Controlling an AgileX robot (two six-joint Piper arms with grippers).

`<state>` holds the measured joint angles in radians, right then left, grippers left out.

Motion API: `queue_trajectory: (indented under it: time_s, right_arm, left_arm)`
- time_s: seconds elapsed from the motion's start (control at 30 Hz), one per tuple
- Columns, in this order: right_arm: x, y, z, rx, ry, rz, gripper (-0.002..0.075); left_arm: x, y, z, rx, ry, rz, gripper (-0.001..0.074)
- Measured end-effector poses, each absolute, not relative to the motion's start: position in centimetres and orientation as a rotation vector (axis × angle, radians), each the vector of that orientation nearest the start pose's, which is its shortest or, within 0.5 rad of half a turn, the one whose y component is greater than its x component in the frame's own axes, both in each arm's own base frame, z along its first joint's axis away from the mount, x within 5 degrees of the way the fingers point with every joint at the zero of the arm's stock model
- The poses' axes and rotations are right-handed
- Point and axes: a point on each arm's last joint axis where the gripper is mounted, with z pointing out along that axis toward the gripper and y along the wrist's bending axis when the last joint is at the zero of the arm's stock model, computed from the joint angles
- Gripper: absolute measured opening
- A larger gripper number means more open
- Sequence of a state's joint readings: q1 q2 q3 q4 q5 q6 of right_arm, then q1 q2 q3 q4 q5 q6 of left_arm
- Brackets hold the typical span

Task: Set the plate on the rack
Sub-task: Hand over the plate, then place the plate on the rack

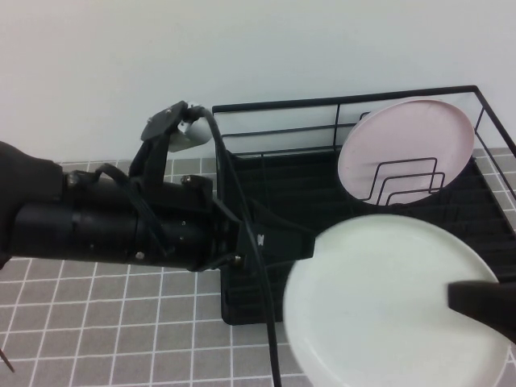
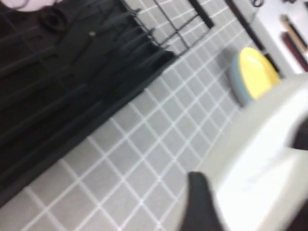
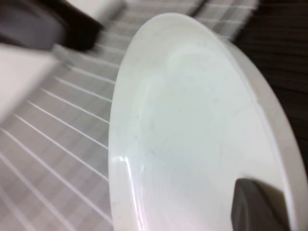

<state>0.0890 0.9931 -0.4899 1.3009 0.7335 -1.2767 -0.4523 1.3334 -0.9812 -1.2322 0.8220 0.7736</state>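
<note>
The robot's left gripper is touching the nearly level white plate's edge (image 1: 305, 266), so it should move back before the right gripper turns the white plate upright into the pink plate's dividers (image 1: 409, 182).
The white plate (image 1: 379, 298) is held up, roughly level, over the front right corner of the black wire rack (image 1: 274, 173). My right gripper (image 1: 482, 305) is at the plate's right rim, with one finger (image 3: 260, 204) lying on its upper face, shut on it. My left gripper (image 1: 309, 243) reaches in from the left and its tip meets the plate's left edge, partly covering it. The plate also shows in the left wrist view (image 2: 269, 159) and fills the right wrist view (image 3: 192, 134).
A pale pink plate (image 1: 407, 145) stands upright in the rack's back right dividers. A yellow and blue dish (image 2: 254, 74) sits on the grey tiled mat (image 1: 121, 322). The left arm's cable (image 1: 262, 282) hangs across the rack's front left corner.
</note>
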Motion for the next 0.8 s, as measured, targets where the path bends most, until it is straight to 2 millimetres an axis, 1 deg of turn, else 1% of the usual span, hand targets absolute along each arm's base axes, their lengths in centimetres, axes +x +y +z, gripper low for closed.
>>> queue_trajectory:
  time_s: [0.07, 0.13, 0.2, 0.23, 0.3, 0.4, 0.5, 0.6, 0.67, 0.73, 0.8]
  right_arm:
    - [16.7, 7.0, 25.4, -0.592, 2.087, 0.694, -0.0003]
    - [16.9, 6.8, 25.3, -0.610, 2.087, 0.636, -0.0003]
    - [17.1, 6.6, 25.3, -0.625, 2.076, 0.591, -0.0003]
    - [17.1, 6.6, 25.3, -0.640, 2.067, 0.573, -0.0003]
    - [17.1, 6.5, 25.3, -0.671, 2.047, 0.545, -0.0003]
    - [17.3, 6.5, 25.7, -0.727, 2.011, 0.508, -0.0003]
    - [17.7, 6.6, 26.8, -0.800, 1.941, 0.453, -0.0003]
    - [18.3, 6.7, 28.6, -0.838, 1.866, 0.408, -0.0003]
    - [18.8, 6.7, 30.3, -0.868, 1.799, 0.357, -0.0003]
    - [19.4, 6.5, 32.2, -0.891, 1.723, 0.272, -0.0003]
    - [20.0, 6.1, 34.0, -0.894, 1.667, 0.167, -0.0003]
  left_arm:
    - [21.5, -17.8, 32.8, 0.648, 2.141, -1.302, 0.0288]
    - [21.0, -17.8, 33.1, 0.727, 2.089, -1.316, 0.0136]
    - [20.7, -17.7, 33.4, 0.752, 2.068, -1.305, 0.0062]
    - [20.6, -17.6, 33.7, 0.759, 2.058, -1.293, 0.0040]
    - [20.2, -17.2, 34.3, 0.767, 2.033, -1.248, 0.0018]
    - [19.2, -16.2, 35.8, 0.753, 1.985, -1.158, 0.0005]
    - [18.3, -15.0, 37.1, 0.707, 1.952, -1.039, 0.0001]
    - [17.4, -13.7, 38.2, 0.672, 1.925, -0.927, 0.0000]
    - [16.8, -13.1, 38.5, 0.657, 1.919, -0.873, 0.0000]
    - [16.4, -12.6, 38.3, 0.639, 1.929, -0.835, 0.0000]
    - [16.3, -12.2, 37.4, 0.611, 1.958, -0.808, 0.0000]
